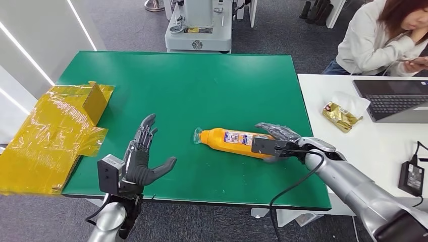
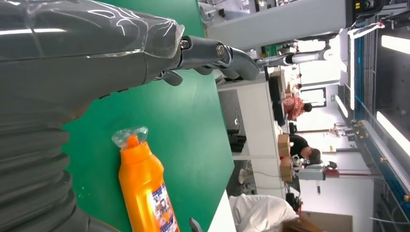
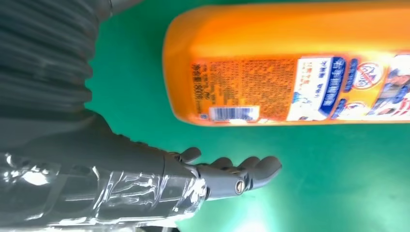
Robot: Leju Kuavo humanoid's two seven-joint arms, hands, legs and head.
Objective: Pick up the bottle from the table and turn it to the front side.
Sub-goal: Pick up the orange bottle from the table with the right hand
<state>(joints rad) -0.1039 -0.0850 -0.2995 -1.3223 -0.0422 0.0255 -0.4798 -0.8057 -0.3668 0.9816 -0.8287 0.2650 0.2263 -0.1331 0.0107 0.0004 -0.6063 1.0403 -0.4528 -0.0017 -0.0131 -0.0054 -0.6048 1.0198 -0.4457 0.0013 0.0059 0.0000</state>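
The barcode and small print [image 3: 237, 99] are facing up. I should expect the front label hidden underneath to come into view when I turn the orange bottle [image 1: 232, 141].
An orange bottle [image 1: 228, 141] lies on its side on the green table [image 1: 202, 85], its clear cap pointing left and a label with a barcode facing up. My right hand [image 1: 276, 137] is at the bottle's base end with its fingers spread over the far side. In the right wrist view the thumb [image 3: 227, 175] lies beside the bottle [image 3: 290, 63] with a strip of green table between them, so nothing is gripped. My left hand [image 1: 144, 157] is held open above the table, left of the cap. The left wrist view shows the bottle [image 2: 145, 188] beyond that hand [image 2: 212, 53].
A box wrapped in yellow tape [image 1: 50, 136] sits at the table's left edge. A white desk [image 1: 333, 146] adjoins on the right with a laptop [image 1: 393, 101], a gold packet [image 1: 342, 116] and a power adapter [image 1: 411, 176]. A person [image 1: 376, 40] sits behind it.
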